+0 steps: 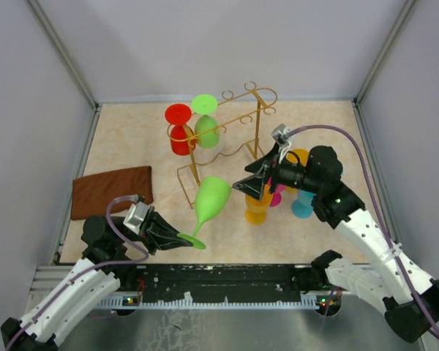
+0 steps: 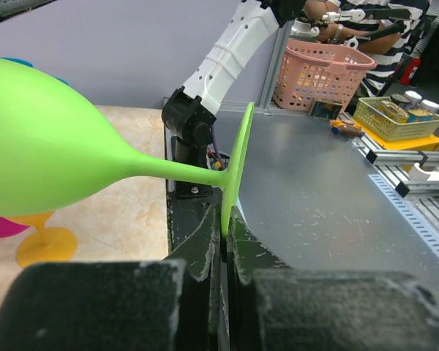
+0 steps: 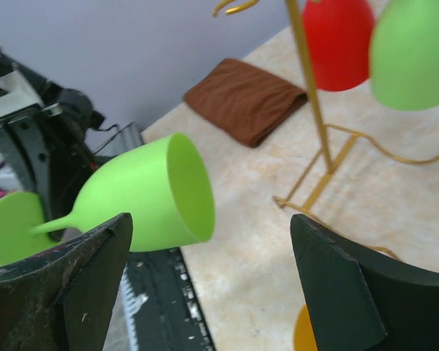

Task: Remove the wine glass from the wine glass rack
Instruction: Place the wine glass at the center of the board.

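Observation:
My left gripper is pinching the foot [image 1: 193, 241] that the lime-green wine glass has to stand on, so my right gripper should take hold of the bowl's rim [image 1: 224, 186] and put the glass down upright.
A lime-green wine glass [image 1: 211, 197] lies tilted in the air in front of the gold wine glass rack [image 1: 238, 121], clear of its rails. My left gripper [image 1: 177, 237] is shut on the rim of its foot [image 2: 234, 168], with the stem and bowl [image 2: 51, 146] reaching out to the back right. A little to the right of the bowl, my right gripper [image 1: 253, 183] stands open and empty. In the right wrist view the bowl's mouth [image 3: 154, 194] faces that gripper [image 3: 211, 227], apart from both fingers. A red glass [image 1: 180, 130] and another green glass [image 1: 205, 123] hang upside down on the rack.
Orange [image 1: 257, 208], pink [image 1: 275, 197] and blue [image 1: 302, 206] glasses stand on the table under my right arm. A folded brown cloth [image 1: 111, 190] lies at the left. The rack's upright [image 3: 311, 88] and wavy base wire [image 3: 395, 157] are close ahead of the right gripper.

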### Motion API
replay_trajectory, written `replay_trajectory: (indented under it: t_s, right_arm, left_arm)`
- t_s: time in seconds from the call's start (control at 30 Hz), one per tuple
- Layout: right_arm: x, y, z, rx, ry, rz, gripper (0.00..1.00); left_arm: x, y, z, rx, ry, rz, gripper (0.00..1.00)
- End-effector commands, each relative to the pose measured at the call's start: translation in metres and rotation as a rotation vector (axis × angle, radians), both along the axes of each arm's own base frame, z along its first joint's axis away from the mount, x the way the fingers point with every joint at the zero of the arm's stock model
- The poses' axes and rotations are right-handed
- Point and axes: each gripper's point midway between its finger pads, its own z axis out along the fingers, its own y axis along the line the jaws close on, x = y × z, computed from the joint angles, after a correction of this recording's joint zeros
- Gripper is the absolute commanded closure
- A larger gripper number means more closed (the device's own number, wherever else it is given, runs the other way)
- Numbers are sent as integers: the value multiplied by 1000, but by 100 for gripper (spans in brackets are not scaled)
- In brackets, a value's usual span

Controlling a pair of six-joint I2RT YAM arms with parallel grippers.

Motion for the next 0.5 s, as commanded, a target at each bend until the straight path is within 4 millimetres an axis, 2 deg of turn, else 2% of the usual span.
replay_trajectory:
  t_s: [0.0, 0.23, 0.47]
  right_arm:
    - [-32, 21, 31, 152, 18, 290, 12]
    - [-31, 37, 17, 163, 151, 409, 17]
    - [-37, 41, 13, 210, 182, 465, 29]
  left_arm:
    - [-5, 1, 2, -23, -76, -18, 100]
    - [-3, 1, 2, -22, -64, -10, 100]
    - [-2, 0, 2, -21, -72, -9, 100]
